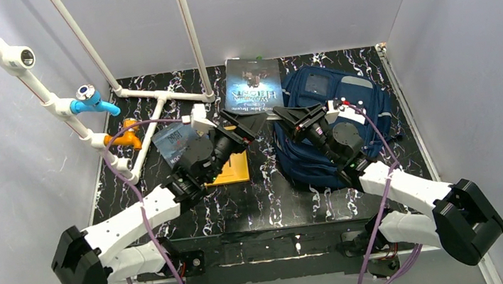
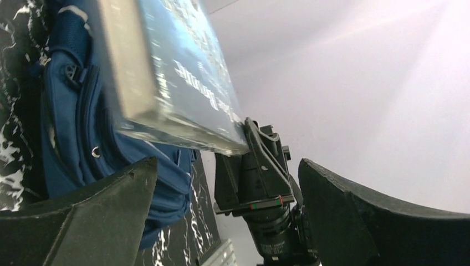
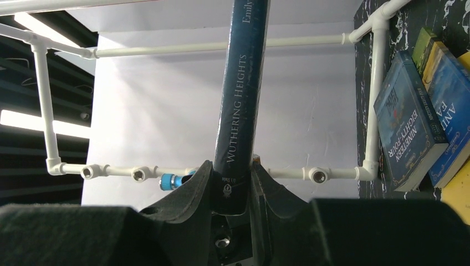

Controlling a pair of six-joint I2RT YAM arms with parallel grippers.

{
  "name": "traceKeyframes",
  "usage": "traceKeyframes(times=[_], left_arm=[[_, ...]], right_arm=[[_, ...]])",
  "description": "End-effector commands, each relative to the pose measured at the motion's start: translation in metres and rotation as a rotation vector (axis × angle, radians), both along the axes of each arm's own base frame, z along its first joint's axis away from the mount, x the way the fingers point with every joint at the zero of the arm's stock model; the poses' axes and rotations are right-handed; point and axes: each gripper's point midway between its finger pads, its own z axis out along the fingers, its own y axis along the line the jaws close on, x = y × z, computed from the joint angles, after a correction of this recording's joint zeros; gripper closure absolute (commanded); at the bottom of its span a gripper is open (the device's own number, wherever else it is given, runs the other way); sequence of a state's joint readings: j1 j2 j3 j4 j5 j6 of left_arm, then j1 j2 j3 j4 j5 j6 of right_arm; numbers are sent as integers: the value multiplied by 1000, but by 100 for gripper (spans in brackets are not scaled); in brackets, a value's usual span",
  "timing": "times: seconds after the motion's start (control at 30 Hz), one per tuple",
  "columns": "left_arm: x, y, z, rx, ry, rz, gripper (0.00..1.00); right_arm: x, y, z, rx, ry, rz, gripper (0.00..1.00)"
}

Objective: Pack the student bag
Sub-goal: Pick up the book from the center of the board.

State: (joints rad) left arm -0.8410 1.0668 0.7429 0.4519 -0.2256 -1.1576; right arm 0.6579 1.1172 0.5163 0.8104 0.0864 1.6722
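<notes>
The student bag lies flat [image 1: 316, 160] and my right gripper has the book, so my left gripper should take the book before my right one lifts the bag's edge [image 1: 287, 169].
The navy student bag [image 1: 322, 155] lies on the right of the black marbled table, partly under my right arm; it also shows in the left wrist view [image 2: 83, 138]. My right gripper [image 1: 287, 115] is shut on the lower end of a dark blue book, "Wuthering Heights" [image 1: 253, 84], and holds it raised beside the bag. In the right wrist view my right gripper [image 3: 233, 166] clamps the book's spine [image 3: 238, 111]. My left gripper [image 1: 245, 125] is open and empty by the book's lower left corner. In the left wrist view my left gripper [image 2: 227, 163] stands wide apart below the book [image 2: 166, 72].
A white pipe frame [image 1: 157, 95] with a blue tap [image 1: 90, 99] and an orange tap [image 1: 126, 136] stands at the left. A blue book [image 1: 175, 140] and a yellow book [image 1: 234, 169] lie under my left arm. "Nineteen Eighty-Four" [image 3: 410, 127] lies on that pile.
</notes>
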Motion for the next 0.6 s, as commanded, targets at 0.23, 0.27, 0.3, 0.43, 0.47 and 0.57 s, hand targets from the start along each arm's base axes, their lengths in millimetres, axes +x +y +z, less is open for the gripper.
traceKeyframes(times=[0.23, 0.27, 0.3, 0.43, 0.47, 0.57], left_arm=[[45, -14, 43, -77, -190, 326, 40], [48, -12, 44, -88, -183, 344, 40], [51, -14, 45, -116, -166, 354, 31], [55, -19, 46, -131, -156, 348, 43], [55, -21, 46, -136, -155, 341, 52], [57, -18, 39, -182, -123, 298, 87]], right_arm=[[-31, -38, 101, 248, -247, -92, 99], [-32, -40, 98, 241, -243, -98, 99], [-32, -39, 94, 230, -233, -95, 99], [-33, -34, 89, 219, -225, -70, 99], [-33, -34, 86, 212, -218, -69, 99], [-34, -27, 63, 53, -187, -61, 79]])
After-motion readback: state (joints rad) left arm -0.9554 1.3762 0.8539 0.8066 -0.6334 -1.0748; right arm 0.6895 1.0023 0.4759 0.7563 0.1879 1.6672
